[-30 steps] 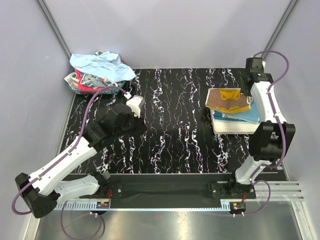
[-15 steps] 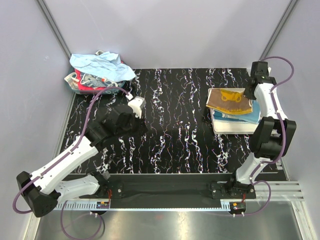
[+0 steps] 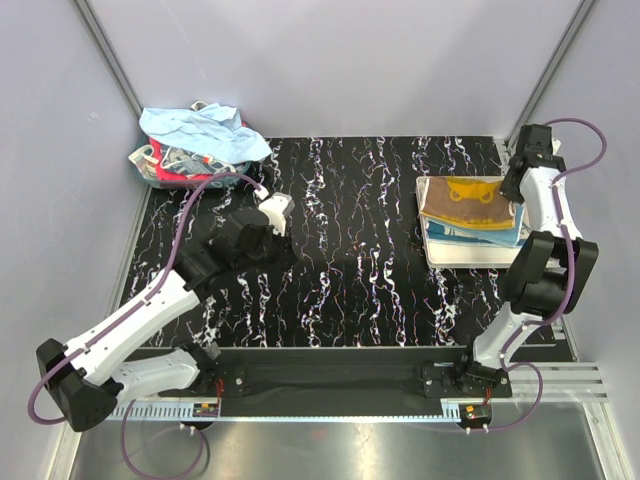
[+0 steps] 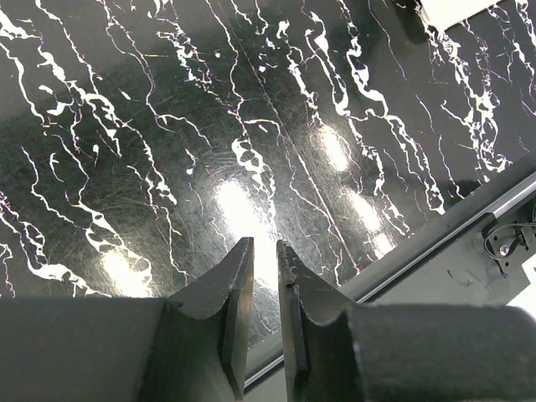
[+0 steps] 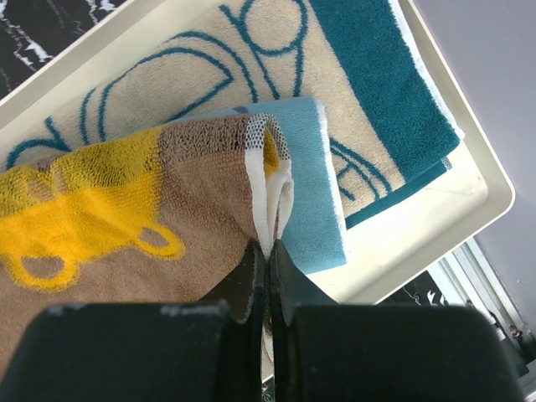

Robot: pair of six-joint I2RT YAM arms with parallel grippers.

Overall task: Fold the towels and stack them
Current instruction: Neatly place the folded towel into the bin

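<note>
The bear towel's white-hemmed edge [image 5: 265, 186] is over the light blue towel [image 5: 312, 188] in the tray, so my right gripper should keep lowering that edge and let it go there.
The orange-yellow and brown bear towel [image 3: 468, 200] lies folded on top of the stack in the white tray [image 3: 447, 260] at the right. My right gripper [image 3: 516, 188] is shut on its white-hemmed edge [image 5: 270, 188], at the tray's far right corner. Under it in the right wrist view are the bear towel [image 5: 126, 226], a light blue towel [image 5: 314, 193] and the teal towel with beige centre [image 5: 368, 75]. My left gripper [image 3: 276, 207] hovers over the black table, left of centre; its fingers [image 4: 234, 285] stand almost together with nothing between them.
A loose pile of unfolded towels [image 3: 195, 145], light blue on top with red beneath, sits at the table's back left corner. The tray rim [image 5: 452, 201] lies close to the right wall. A metal rail [image 4: 435, 243] runs along the table's near edge.
My right gripper has moved to the right and slightly forward, drawing the bear towel over the stack in the tray. The left gripper has shifted slightly forward.
</note>
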